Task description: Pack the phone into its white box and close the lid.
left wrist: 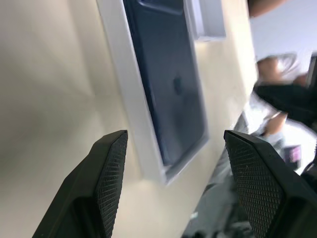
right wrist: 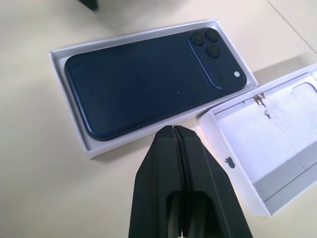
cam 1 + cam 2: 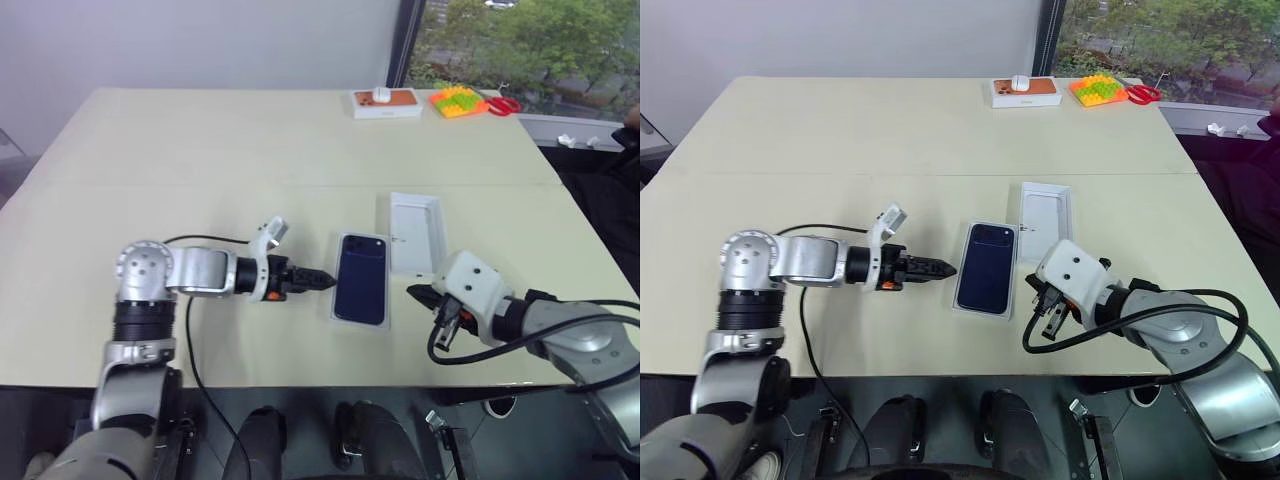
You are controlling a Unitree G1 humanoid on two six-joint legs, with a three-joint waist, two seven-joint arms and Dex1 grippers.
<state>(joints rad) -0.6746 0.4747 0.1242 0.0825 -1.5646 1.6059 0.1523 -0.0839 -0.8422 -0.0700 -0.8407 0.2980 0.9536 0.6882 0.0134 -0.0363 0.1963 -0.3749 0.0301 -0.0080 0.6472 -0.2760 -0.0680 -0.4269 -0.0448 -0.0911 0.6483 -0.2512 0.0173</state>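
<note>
I should move my left gripper back, close its fingers and push the box's near corner (image 3: 957, 305) to straighten the box, because the white box (image 3: 986, 268) lies crooked to the lid.
The dark navy phone (image 3: 361, 278) lies back up inside the white box (image 2: 124, 38), camera lenses at the far end. Just beyond the box's right far corner the lid (image 3: 416, 233) rests inside up on the table. My left gripper (image 3: 325, 282) hovers just left of the box and points at it. Its fingers (image 1: 111, 163) stand wide apart, so it is open with nothing between them. My right gripper (image 3: 418, 293) sits near the box's right near corner. Its fingertips (image 2: 173, 130) are pressed together, shut and holding nothing.
At the table's far edge stand an orange-topped white box (image 3: 386, 102), a stack of colourful toy bricks (image 3: 457, 101) and red scissors (image 3: 503, 103). The beige table (image 3: 200, 160) stretches wide to the left and back. Its front edge runs close under both arms.
</note>
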